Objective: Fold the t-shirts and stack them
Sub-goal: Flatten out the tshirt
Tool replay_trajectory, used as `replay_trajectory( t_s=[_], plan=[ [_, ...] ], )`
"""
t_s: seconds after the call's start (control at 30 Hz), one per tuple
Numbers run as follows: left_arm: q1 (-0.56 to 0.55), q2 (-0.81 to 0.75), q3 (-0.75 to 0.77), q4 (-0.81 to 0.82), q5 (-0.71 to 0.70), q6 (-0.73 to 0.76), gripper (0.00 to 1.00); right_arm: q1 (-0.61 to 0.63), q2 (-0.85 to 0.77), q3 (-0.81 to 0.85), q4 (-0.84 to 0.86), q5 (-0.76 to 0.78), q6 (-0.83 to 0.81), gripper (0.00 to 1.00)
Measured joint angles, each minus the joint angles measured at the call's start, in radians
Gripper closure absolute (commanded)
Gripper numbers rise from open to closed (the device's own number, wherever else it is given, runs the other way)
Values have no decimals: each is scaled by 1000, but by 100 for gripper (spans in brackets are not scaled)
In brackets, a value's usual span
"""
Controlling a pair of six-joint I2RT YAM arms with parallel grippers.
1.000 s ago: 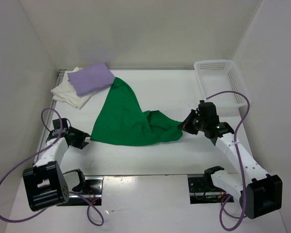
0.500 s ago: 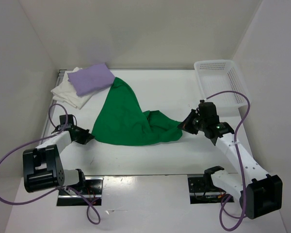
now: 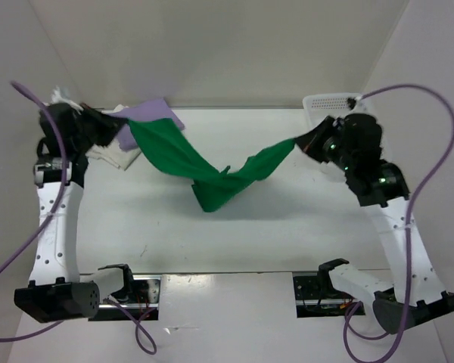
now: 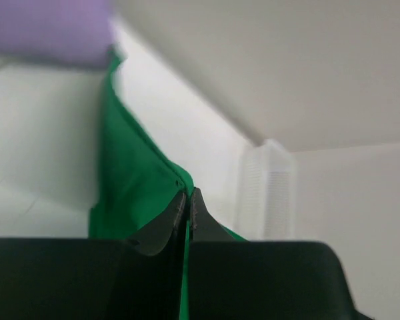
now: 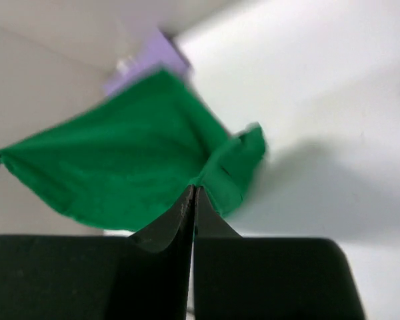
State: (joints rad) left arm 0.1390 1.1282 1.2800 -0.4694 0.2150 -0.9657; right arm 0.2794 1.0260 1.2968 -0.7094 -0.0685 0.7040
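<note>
The green t-shirt's middle [image 3: 216, 186] hangs down in a bunch, so my left gripper and my right gripper should swing the t-shirt toward the back wall [image 3: 231, 72] and then lower it while pulling back.
A bright green t-shirt [image 3: 204, 170] hangs stretched in the air between my two grippers, sagging to a low point near the table's middle. My left gripper [image 3: 119, 127] is raised at the far left and shut on one edge of the green t-shirt [image 4: 137, 187]. My right gripper [image 3: 301, 142] is raised at the far right, shut on the other edge of the green t-shirt [image 5: 133, 167]. Behind the left gripper lies the lavender t-shirt [image 3: 157, 112], folded, on top of the white t-shirt [image 3: 110, 155]; both are partly hidden by the arm and the green cloth.
A white perforated basket [image 3: 325, 102] stands at the back right, mostly behind my right arm. White walls close in the back and both sides. The arms' bases sit at the near edge.
My left gripper closed on the green t-shirt's left edge on the table. Both arms then rose and moved apart towards the back, lifting the shirt off the table and stretching it.
</note>
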Motion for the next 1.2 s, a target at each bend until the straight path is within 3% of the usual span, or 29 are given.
replay_trajectory(
  t_s=[0.13, 0.33, 0.47, 0.67, 0.9, 0.97, 1.1, 1.2],
  plan=[
    [90, 77, 369, -11, 99, 2, 100, 2, 56, 401, -60, 70, -46, 100],
    [134, 188, 763, -15, 138, -27, 100, 3, 176, 919, -116, 145, -96, 100],
    [134, 201, 771, 5, 169, -56, 100, 8, 200, 1046, -103, 178, -112, 100],
    [134, 245, 594, 21, 154, -54, 100, -6, 249, 888, -42, 192, -140, 100],
    [132, 419, 439, 38, 121, -58, 100, -149, 636, 887, -6, 72, -171, 100],
    [119, 489, 462, 50, 112, -58, 100, -189, 772, 980, -22, 48, -172, 100],
    [90, 658, 645, 38, 102, -62, 100, -232, 1050, 1349, -61, -2, -156, 100],
    [71, 792, 903, -19, 105, -64, 100, -266, 1054, 1396, -37, -60, -108, 100]
  ],
)
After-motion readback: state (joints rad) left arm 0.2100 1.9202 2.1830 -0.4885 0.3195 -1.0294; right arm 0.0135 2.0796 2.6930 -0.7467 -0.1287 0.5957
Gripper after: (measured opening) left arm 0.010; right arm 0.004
